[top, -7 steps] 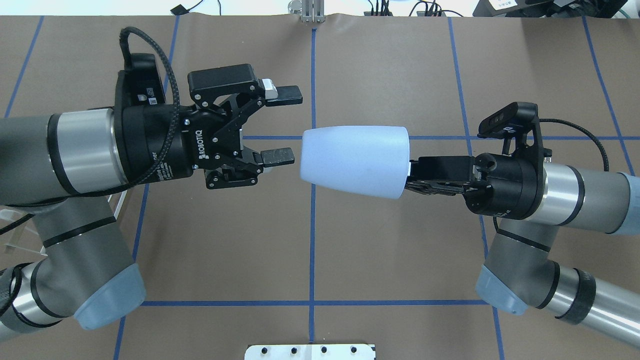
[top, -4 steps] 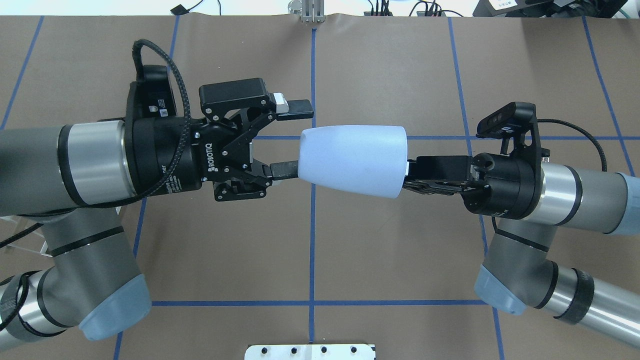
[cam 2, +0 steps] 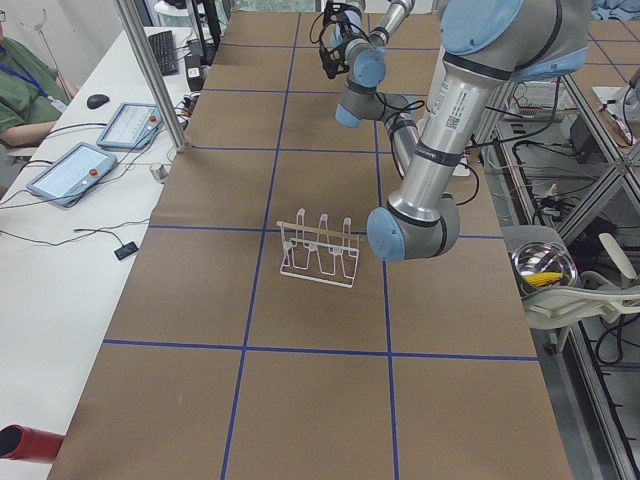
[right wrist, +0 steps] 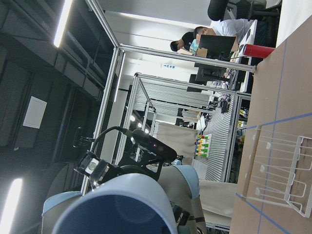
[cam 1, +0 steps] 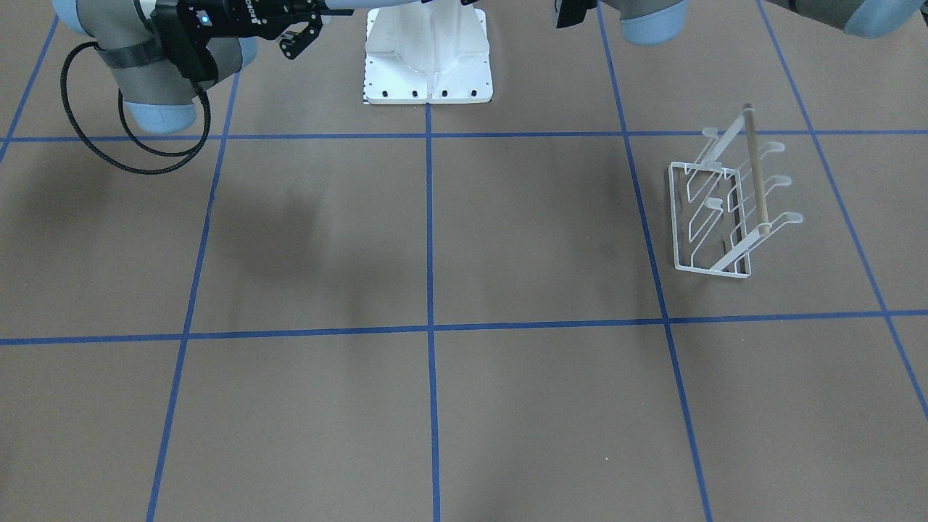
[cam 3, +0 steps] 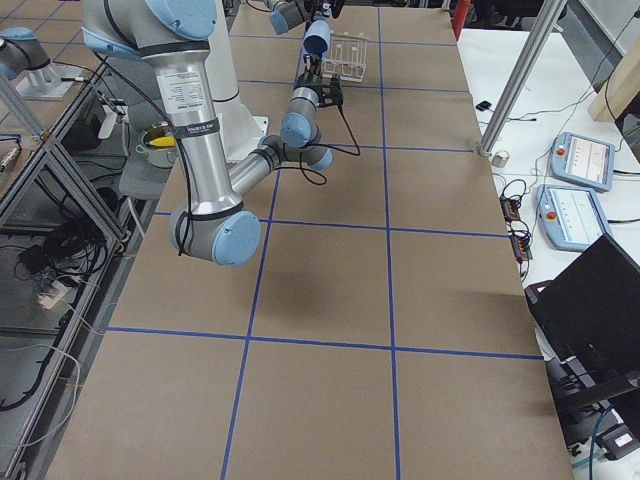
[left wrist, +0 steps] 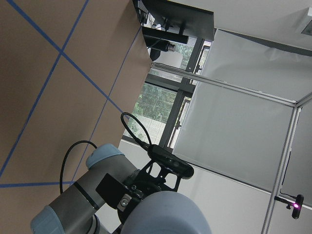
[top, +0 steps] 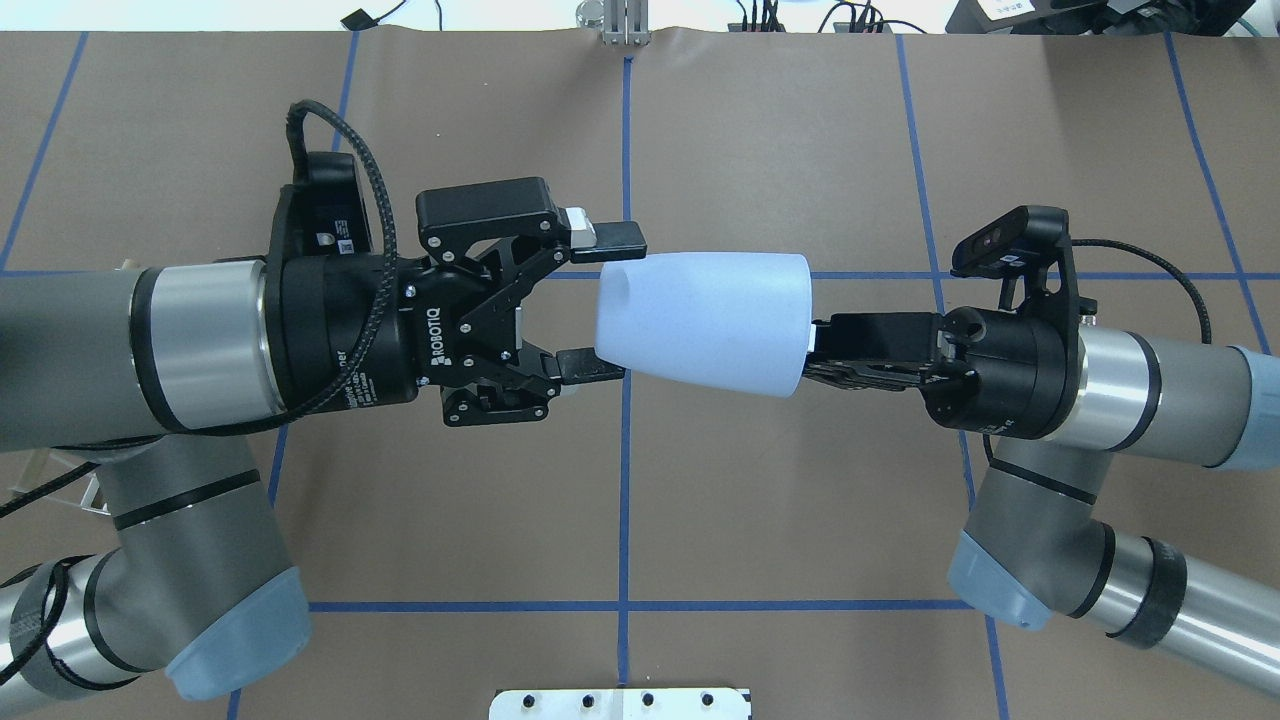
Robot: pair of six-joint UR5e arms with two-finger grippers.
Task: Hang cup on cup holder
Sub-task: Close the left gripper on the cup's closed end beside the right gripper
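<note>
I expect the pale blue-grey cup [left wrist: 166, 214] to rest tilted with its base up when I lower it over one of the cup holder's pegs [cam 1: 713, 204], because the pegs slant upward.
The pale blue-grey cup [top: 705, 320] is held on its side above the table's middle. My right gripper [top: 815, 352] is shut on its wide rim end. My left gripper [top: 608, 303] is open, its two fingers [top: 618, 236] straddling the cup's narrow base end from the left. The cup's base fills the bottom of the left wrist view [left wrist: 165, 214], and its dark inside shows in the right wrist view [right wrist: 117, 214]. The white wire cup holder [cam 1: 718, 210] with its wooden dowel stands empty on the table on my left side. It also shows in the exterior left view [cam 2: 320, 250].
The white robot pedestal [cam 1: 428, 58] stands at the table's near edge between the arms. A side table with tablets [cam 2: 75, 170] and seated people lies beyond the far edge. Blue tape lines divide the brown tabletop.
My left gripper has moved right toward the cup, from a gap short of it to having its open fingers around the base end. The right gripper and the cup have barely moved.
</note>
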